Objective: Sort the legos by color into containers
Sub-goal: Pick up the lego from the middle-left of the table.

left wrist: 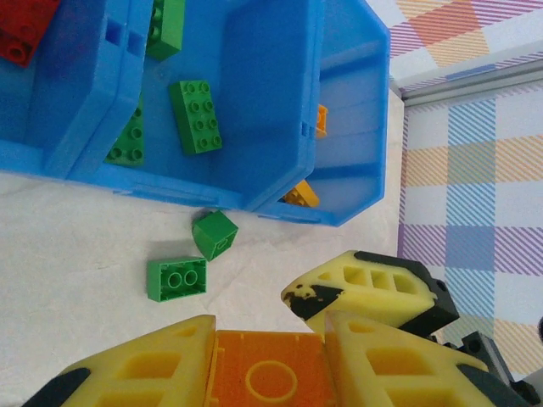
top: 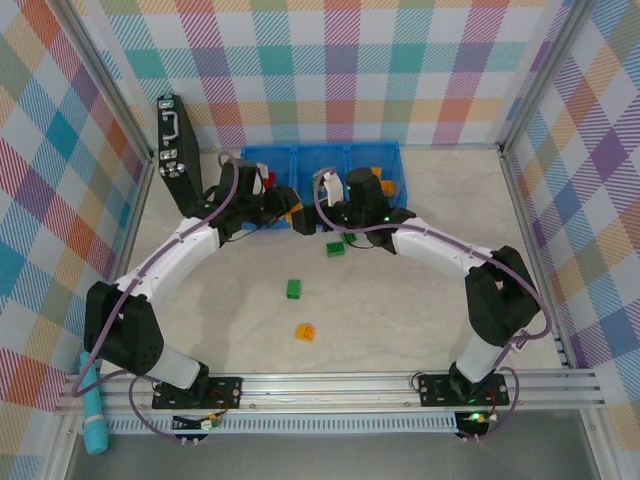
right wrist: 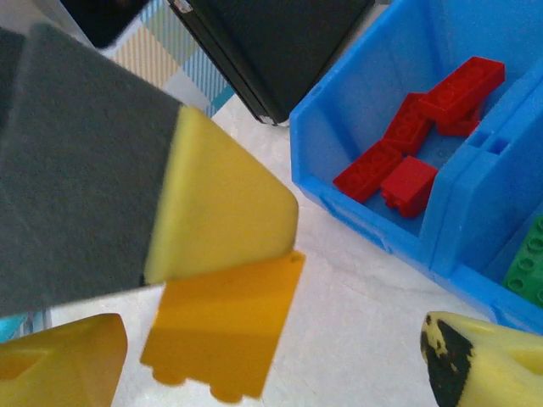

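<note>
My left gripper's orange lego (top: pixel 294 212) has my right gripper between it and the orange bin, so my left gripper should pass it over, then get the front one (top: pixel 305 332).
My left gripper (left wrist: pixel 270 339) is shut on an orange lego (left wrist: pixel 270 373) just in front of the blue containers (top: pixel 262 157). My right gripper (right wrist: pixel 276 339) is open, and that orange lego (right wrist: pixel 225 331) hangs between its fingers, closer to the left one (right wrist: pixel 59 360). One right finger (left wrist: pixel 365 284) shows beside the left gripper. Red legos (right wrist: pixel 416 144) lie in the left bin, green ones (left wrist: pixel 196 115) in the middle, orange ones (left wrist: pixel 301 195) in the right. Two green legos (left wrist: pixel 176 279) (left wrist: pixel 215 234) lie on the table near the bins.
On the open table nearer the arms lie a green lego (top: pixel 293 289) and an orange one (top: pixel 305 331). A black case (top: pixel 172 135) stands at the back left. A teal object (top: pixel 92 420) lies outside the frame, at the front left.
</note>
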Robot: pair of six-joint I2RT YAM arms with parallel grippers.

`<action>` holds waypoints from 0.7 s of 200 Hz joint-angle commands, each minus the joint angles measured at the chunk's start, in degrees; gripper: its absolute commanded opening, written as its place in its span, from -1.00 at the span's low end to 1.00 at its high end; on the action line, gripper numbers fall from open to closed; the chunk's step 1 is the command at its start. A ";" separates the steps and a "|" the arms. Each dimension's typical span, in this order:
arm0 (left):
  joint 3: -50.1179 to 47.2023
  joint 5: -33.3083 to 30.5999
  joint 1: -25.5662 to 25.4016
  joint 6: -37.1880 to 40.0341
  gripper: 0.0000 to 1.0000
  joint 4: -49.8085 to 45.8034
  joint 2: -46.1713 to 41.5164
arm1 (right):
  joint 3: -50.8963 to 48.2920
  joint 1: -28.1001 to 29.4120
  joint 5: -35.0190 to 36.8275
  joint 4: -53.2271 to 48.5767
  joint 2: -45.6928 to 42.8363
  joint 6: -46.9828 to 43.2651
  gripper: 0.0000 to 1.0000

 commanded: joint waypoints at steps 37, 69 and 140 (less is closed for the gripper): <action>-2.38 1.26 0.25 -4.21 -0.43 6.18 -2.26 | 3.86 1.34 -2.29 1.39 3.68 1.90 0.56; -3.11 1.28 0.31 -5.98 -0.43 8.44 -2.47 | 4.13 1.32 -1.58 0.55 4.43 2.19 0.21; -4.51 1.70 0.27 -5.03 -0.40 6.77 -3.32 | 4.78 1.18 -0.08 0.04 4.88 2.03 -0.22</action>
